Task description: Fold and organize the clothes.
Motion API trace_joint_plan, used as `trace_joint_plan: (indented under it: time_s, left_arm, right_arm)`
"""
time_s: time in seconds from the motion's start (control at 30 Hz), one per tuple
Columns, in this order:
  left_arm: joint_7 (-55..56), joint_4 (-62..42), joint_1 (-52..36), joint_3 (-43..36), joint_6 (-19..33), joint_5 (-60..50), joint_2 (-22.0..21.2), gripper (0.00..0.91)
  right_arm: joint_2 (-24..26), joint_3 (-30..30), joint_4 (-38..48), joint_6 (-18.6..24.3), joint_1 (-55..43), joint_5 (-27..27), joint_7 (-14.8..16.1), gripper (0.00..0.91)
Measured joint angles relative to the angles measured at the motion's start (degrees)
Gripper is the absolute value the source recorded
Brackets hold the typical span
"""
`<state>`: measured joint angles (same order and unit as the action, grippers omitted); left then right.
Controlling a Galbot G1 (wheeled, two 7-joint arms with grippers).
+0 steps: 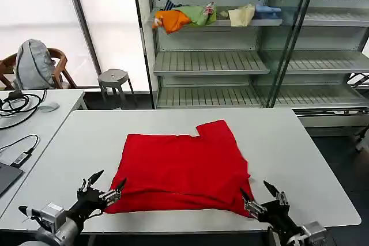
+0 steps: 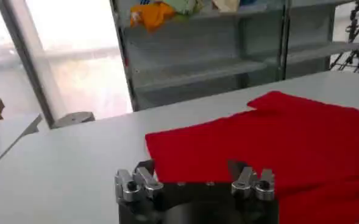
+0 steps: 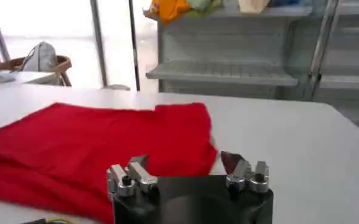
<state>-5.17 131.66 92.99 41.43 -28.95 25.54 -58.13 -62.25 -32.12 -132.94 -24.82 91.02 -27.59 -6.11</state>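
Note:
The T-shirt's near flap [image 1: 173, 200] lies flat against the cloth, so the red T-shirt's folded layers [image 1: 181, 162] should slide along together when I pull it by one end.
The clothes, a bright red T-shirt [image 1: 181, 169], lie partly folded on the white table [image 1: 288, 142], with a sleeve sticking out at the far side. My left gripper [image 1: 105, 182] is open at the shirt's near left corner, its fingers spread just off the cloth. My right gripper [image 1: 259, 192] is open at the near right corner. In the left wrist view the red shirt [image 2: 270, 140] lies beyond the open left gripper [image 2: 191, 165]. In the right wrist view the shirt [image 3: 100, 146] spreads ahead of the open right gripper [image 3: 185, 159]. Neither gripper holds anything.
A second table [image 1: 34, 113] with cables and a mouse stands at the left. A metal shelf rack [image 1: 230, 61] behind the table holds a pile of orange, green, cream and blue garments [image 1: 207, 15]. A stool [image 1: 113, 79] and a chair stand at the back left.

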Motion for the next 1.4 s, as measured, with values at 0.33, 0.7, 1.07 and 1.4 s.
trace_joint_plan:
  time_s: [0.33,0.7,1.07,1.4]
  left_arm:
    - [0.42,-9.97,-12.78,-5.38,-0.15,1.99,2.75,0.907]
    - [0.07,-22.58,-27.19,-13.18,-0.35,3.12,3.20,0.907]
    - [-0.29,-31.85,-36.62,-18.16,-0.20,3.67,3.32,0.907]
    - [-0.75,-37.55,-41.44,-21.04,-0.15,3.71,2.72,0.907]
  right_arm:
    - [-5.13,9.34,14.52,-3.39,-20.58,2.96,-3.21,0.907]
    - [-11.45,15.67,29.66,-5.69,-38.18,6.39,-5.07,0.907]
    - [-17.37,17.85,44.33,-5.00,-49.73,9.39,-5.45,0.907]
    - [-19.98,17.85,54.14,-4.61,-54.62,8.90,-5.44,0.907]
